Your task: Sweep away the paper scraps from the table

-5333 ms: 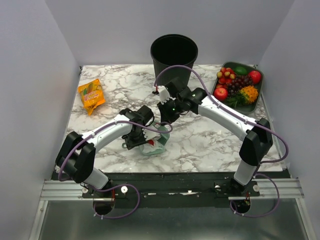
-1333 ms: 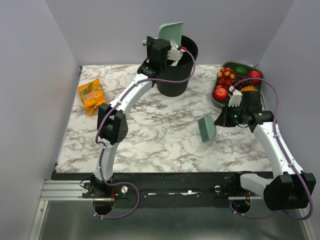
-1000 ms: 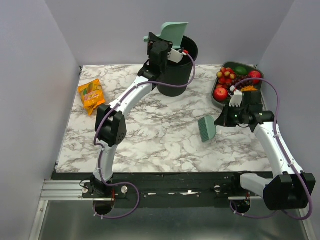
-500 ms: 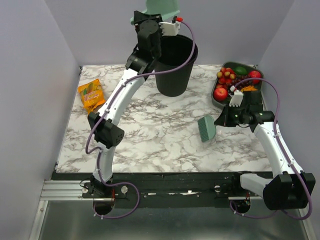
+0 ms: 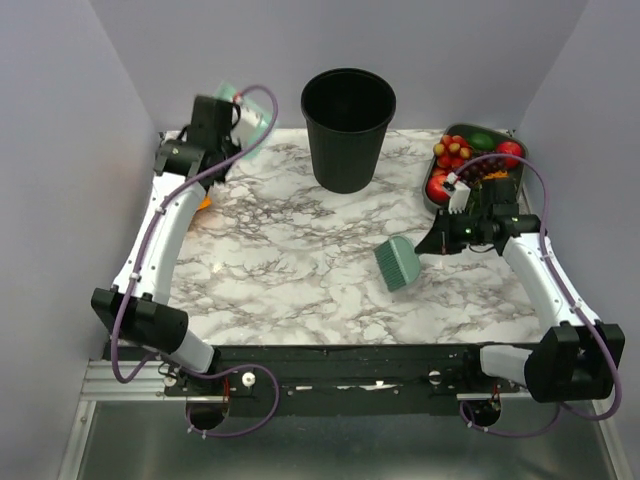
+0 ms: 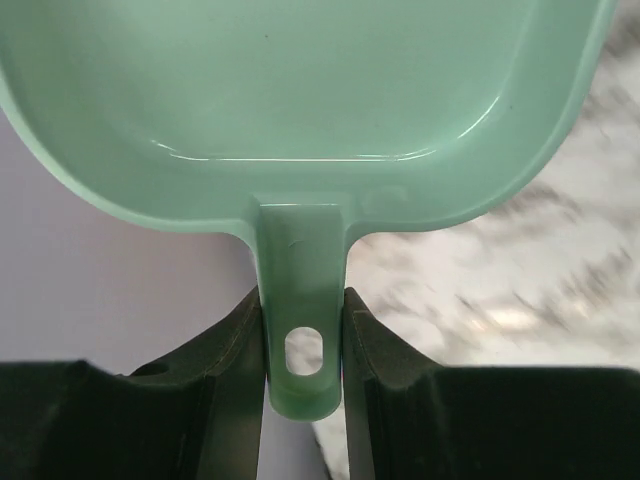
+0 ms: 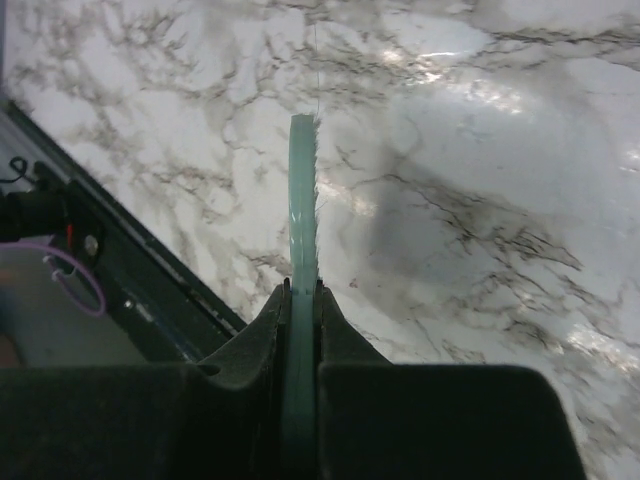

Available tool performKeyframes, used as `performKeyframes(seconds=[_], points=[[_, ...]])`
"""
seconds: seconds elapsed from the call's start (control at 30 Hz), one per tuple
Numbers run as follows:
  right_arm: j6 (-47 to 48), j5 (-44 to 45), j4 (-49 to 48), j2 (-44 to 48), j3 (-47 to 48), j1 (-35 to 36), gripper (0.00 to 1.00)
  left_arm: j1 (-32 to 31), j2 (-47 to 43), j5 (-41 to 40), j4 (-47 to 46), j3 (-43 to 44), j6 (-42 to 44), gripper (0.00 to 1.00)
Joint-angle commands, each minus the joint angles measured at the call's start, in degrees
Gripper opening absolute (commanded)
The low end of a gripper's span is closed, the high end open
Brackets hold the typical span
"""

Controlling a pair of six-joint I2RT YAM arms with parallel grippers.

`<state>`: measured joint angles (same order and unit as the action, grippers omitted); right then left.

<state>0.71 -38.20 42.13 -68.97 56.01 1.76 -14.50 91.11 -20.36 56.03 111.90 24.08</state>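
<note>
My left gripper should keep lowering the teal dustpan (image 6: pixel 300 85) until it lies flat on the tabletop before the black bin (image 5: pixel 285 258), then let go. The dustpan is empty and that spot is clear.
No red paper scraps show on the table (image 5: pixel 300 290) in any view. My left gripper (image 5: pixel 232 108) is shut on the handle of the teal dustpan (image 6: pixel 300 100), held above the table's far left corner; its pan looks empty in the left wrist view, where my left gripper (image 6: pixel 303 345) clamps the handle. My right gripper (image 5: pixel 432 243) is shut on the teal brush (image 5: pixel 397 262), holding it over the table's middle right. In the right wrist view the brush (image 7: pixel 303 220) shows edge-on between the closed jaws of my right gripper (image 7: pixel 301 300).
A black bin (image 5: pixel 348 125) stands at the back centre. A tray of fruit (image 5: pixel 474 170) sits at the back right. The orange snack packet (image 5: pixel 203 203) is mostly hidden under my left arm. The dark front edge (image 7: pixel 130 290) shows in the right wrist view.
My left arm swung the dustpan from above the black bin to the far left corner. My right gripper moved the brush slightly left and toward the front.
</note>
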Motion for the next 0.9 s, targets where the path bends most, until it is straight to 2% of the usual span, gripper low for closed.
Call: performKeyframes(seconds=[0.0, 0.1, 0.17, 0.3, 0.5, 0.57, 0.63, 0.77, 0.83, 0.87], points=[[4.65, -14.09, 0.76, -3.71, 2.96, -0.35, 0.01, -1.14, -7.42, 18.07, 6.31, -25.17, -9.75, 0.00], [5.00, -15.76, 1.20, -6.61, 3.75, -0.27, 0.01, -1.05, -9.46, 25.88, 4.27, -34.25, -8.53, 0.00], [5.09, -15.95, 1.29, -8.19, 3.76, -0.26, 0.01, -1.32, -9.98, 28.35, 3.13, -37.96, -7.64, 0.00], [7.11, -14.81, 2.51, -9.86, 3.58, -0.27, 0.01, -2.72, -9.11, 28.62, -0.03, -46.31, -7.20, 0.00], [7.38, -13.93, 2.18, -11.19, -1.77, -0.18, 0.02, -4.48, -6.83, 28.45, -6.36, -53.17, -7.46, 0.01], [6.32, -13.22, 1.56, -12.06, -1.87, -0.18, 0.02, -4.83, -6.12, 29.06, -7.60, -54.06, -6.77, 0.11], [5.80, -12.08, 0.76, -13.03, -1.87, -0.18, 0.02, -4.92, -5.33, 29.06, -9.53, -55.12, -6.67, 0.14], [3.69, -9.45, -0.29, -16.36, -1.69, -0.18, 0.02, -4.92, -4.01, 28.89, -10.94, -56.08, -6.23, 0.33], [3.34, -6.99, -0.91, -17.07, -1.95, -0.27, 0.02, -4.92, -3.22, 28.97, -11.21, -56.35, -6.06, 0.38], [2.72, -6.28, -1.26, -17.42, -2.13, -0.27, 0.03, -4.92, -2.96, 29.23, -11.29, -56.44, -5.88, 0.45]])
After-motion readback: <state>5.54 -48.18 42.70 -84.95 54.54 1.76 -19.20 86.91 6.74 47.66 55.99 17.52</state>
